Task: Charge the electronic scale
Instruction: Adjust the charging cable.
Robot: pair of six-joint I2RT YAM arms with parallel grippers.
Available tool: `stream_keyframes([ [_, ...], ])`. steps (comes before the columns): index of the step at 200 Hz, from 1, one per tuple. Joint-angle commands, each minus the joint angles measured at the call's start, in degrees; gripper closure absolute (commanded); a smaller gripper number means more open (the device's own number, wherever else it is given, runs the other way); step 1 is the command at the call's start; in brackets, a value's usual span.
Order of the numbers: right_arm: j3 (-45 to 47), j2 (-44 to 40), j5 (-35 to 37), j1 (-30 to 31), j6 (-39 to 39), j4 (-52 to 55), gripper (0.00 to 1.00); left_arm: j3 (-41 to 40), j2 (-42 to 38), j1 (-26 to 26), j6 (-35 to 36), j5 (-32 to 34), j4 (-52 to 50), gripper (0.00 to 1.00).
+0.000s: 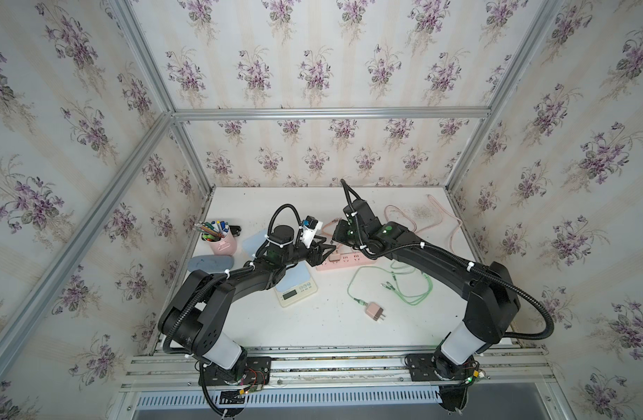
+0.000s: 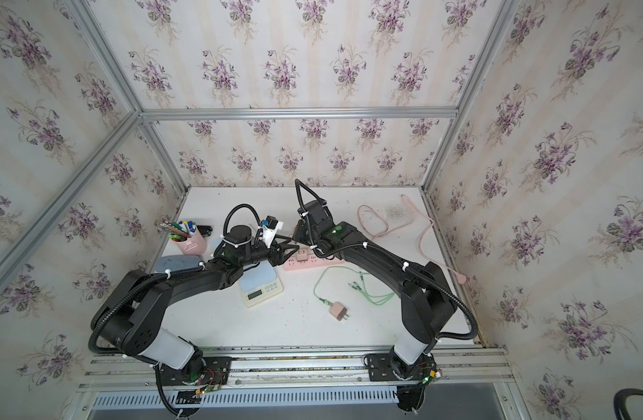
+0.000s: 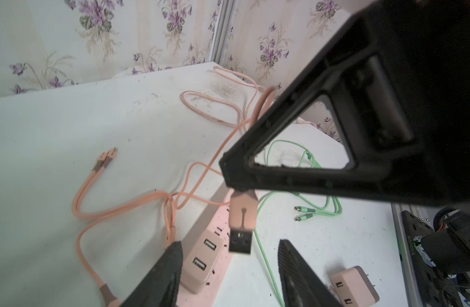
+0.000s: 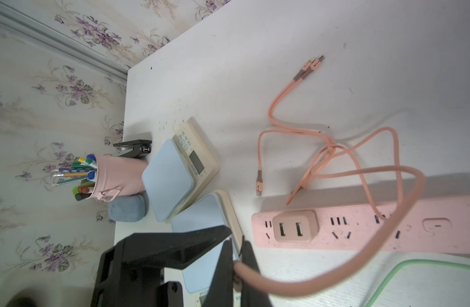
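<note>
The USB plug's cable end is held in my right gripper, so my left gripper should keep the USB plug's lower body steady while my right gripper takes a new grip.
Two cream electronic scales with pale blue plates stand left of centre: one near the arms, the second further back. My right gripper is shut on the pink cable's USB plug, which hangs above the pink power strip. A pink adapter with two USB ports sits plugged into that strip. My left gripper is open beside the adapter, holding nothing. The cable's small connectors lie on the table.
A loose pink adapter with a green cable lies right of centre. At the left stand a pink pen cup, a grey-blue pouch and a black stapler. Pink cord loops along the back right.
</note>
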State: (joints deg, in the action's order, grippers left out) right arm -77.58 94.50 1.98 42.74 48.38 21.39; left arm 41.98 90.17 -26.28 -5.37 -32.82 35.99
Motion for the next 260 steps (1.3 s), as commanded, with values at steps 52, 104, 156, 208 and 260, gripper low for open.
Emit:
stream_keyframes([
  [52, 3.79, -4.35, -6.81, -2.47, 2.45, -1.59, 1.00, 4.36, 2.37, -1.37, 3.24, -4.29, 4.72, 0.56],
  [104, 5.05, -6.32, -8.54, -3.33, 2.66, -3.01, 1.00, 5.41, 2.45, -1.49, 3.78, -4.58, 1.43, 0.58],
  [156, 6.52, -8.14, -9.27, -4.55, 2.97, -3.47, 1.00, 6.59, 2.64, -1.43, 4.13, -6.34, -1.86, 0.63],
  [208, 7.08, -9.41, -9.69, -5.47, 2.69, -3.37, 1.00, 6.98, 2.15, -1.48, 4.36, -7.49, -3.91, 0.80],
  [260, 9.00, -11.12, -16.43, -6.45, 0.50, -6.47, 0.81, 8.46, 1.20, -1.38, 6.15, -8.31, -7.32, 0.89],
])
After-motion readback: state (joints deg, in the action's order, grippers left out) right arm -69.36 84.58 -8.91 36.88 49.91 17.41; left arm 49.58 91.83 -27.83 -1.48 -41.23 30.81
